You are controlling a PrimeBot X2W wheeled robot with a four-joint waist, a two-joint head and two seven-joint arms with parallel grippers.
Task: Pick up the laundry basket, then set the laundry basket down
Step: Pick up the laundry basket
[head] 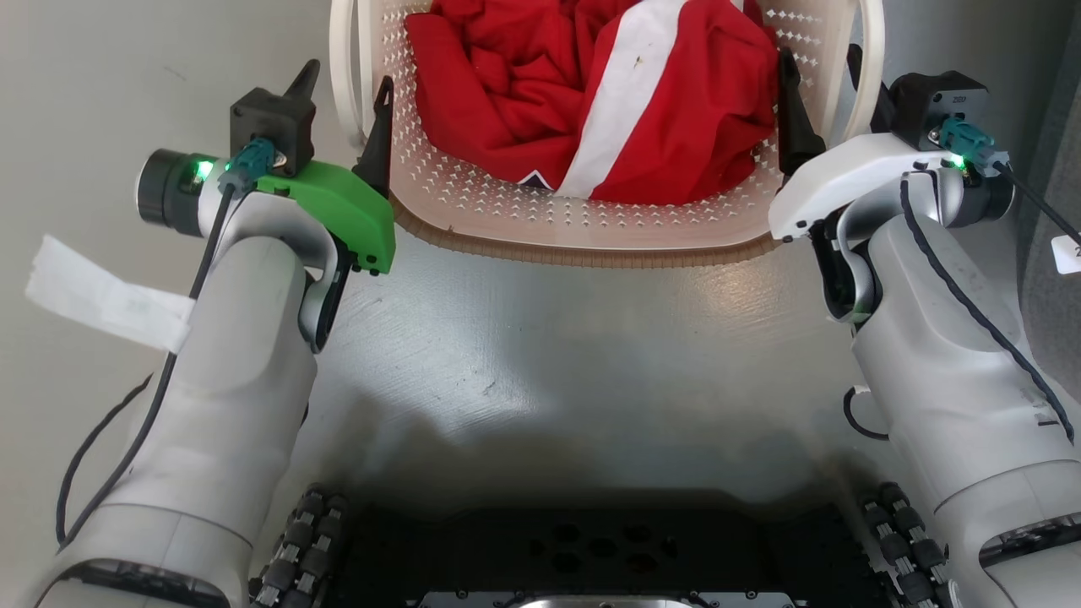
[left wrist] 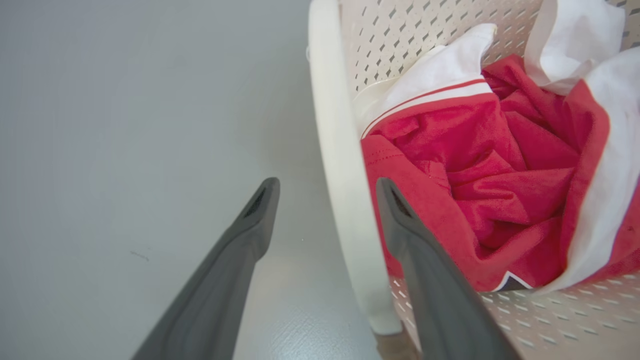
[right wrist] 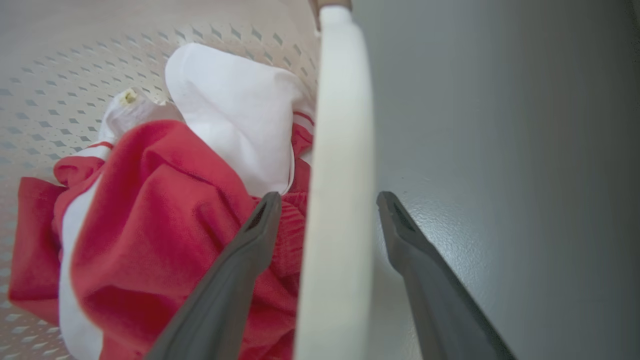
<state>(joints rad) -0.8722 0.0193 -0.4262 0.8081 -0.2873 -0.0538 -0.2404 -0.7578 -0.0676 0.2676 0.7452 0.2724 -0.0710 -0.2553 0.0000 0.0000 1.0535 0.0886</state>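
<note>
The red and white clothes [head: 598, 96] sit low within the perforated sides [head: 598, 221], so they will stay inside when I pick up the laundry basket.
The laundry basket [head: 507, 219], cream-white and perforated with a brown rim, stands on the grey floor ahead of me, holding red and white clothes [head: 608, 93]. My left gripper [head: 346, 97] is open and straddles the basket's left loop handle [left wrist: 340, 165], one finger outside and one inside the basket. On the other side, the right gripper [head: 832, 93] is open too, with the right loop handle [right wrist: 340, 175] running between its two fingers. Neither pair of fingers presses on its handle.
Grey floor [head: 549, 355] surrounds the basket. My dark wheeled base [head: 591, 549] fills the bottom of the head view. A white paper tag [head: 101, 295] hangs from the left forearm. A darker grey surface [head: 1056, 169] runs along the right edge.
</note>
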